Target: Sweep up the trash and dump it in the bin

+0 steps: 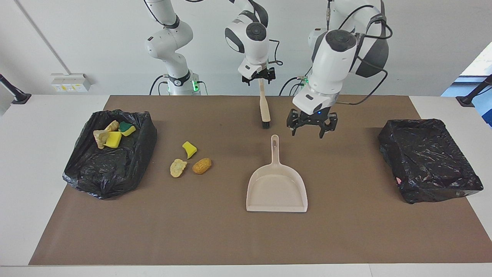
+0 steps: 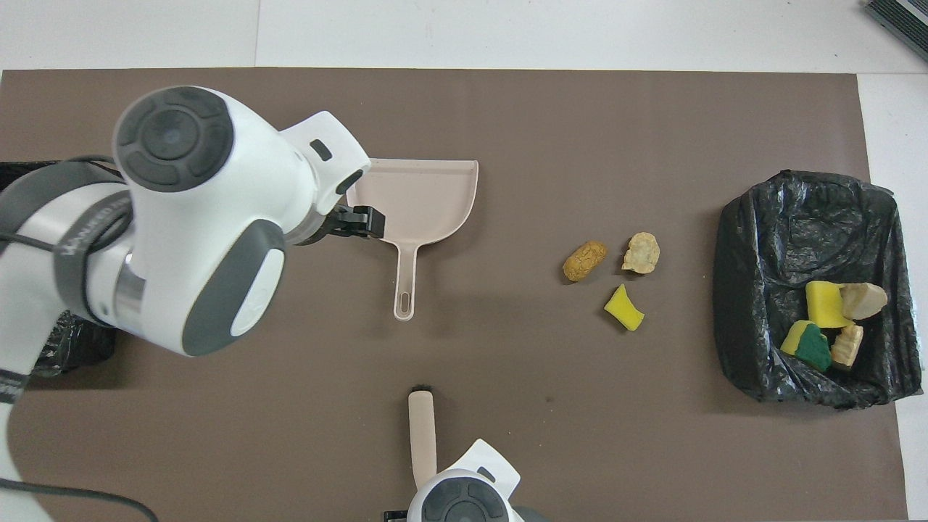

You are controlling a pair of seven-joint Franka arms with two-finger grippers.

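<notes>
Swept scraps will slide off the beige dustpan [image 2: 423, 204] and leave it empty when I tip it, because it has a smooth bottom and a straight open edge [image 2: 433, 162].
Three scraps of trash lie on the brown mat: a yellow sponge bit [image 1: 189, 149] [image 2: 624, 308], a pale beige chunk [image 1: 178, 167] [image 2: 641, 253] and a brown lump [image 1: 201, 166] [image 2: 584, 260]. Several more, with a green-and-yellow sponge [image 1: 127, 129] [image 2: 812, 346], lie in the black-lined bin [image 1: 142, 154] [image 2: 797, 210] at the right arm's end. My right gripper [image 1: 261, 79] is open and empty, up over the handle of the beige brush [image 1: 264, 109] [image 2: 422, 435], which lies flat on the mat. My left gripper [image 1: 311, 129] [image 2: 359, 221] is open and empty, up over the mat beside the handle of the beige dustpan [image 1: 276, 184] [image 2: 420, 196].
A second black-lined bin [image 1: 426, 157] [image 2: 72, 341] stands at the left arm's end, mostly hidden by the left arm in the overhead view. The dustpan lies flat mid-table, its handle pointing toward the robots. The scraps lie between the dustpan and the first bin.
</notes>
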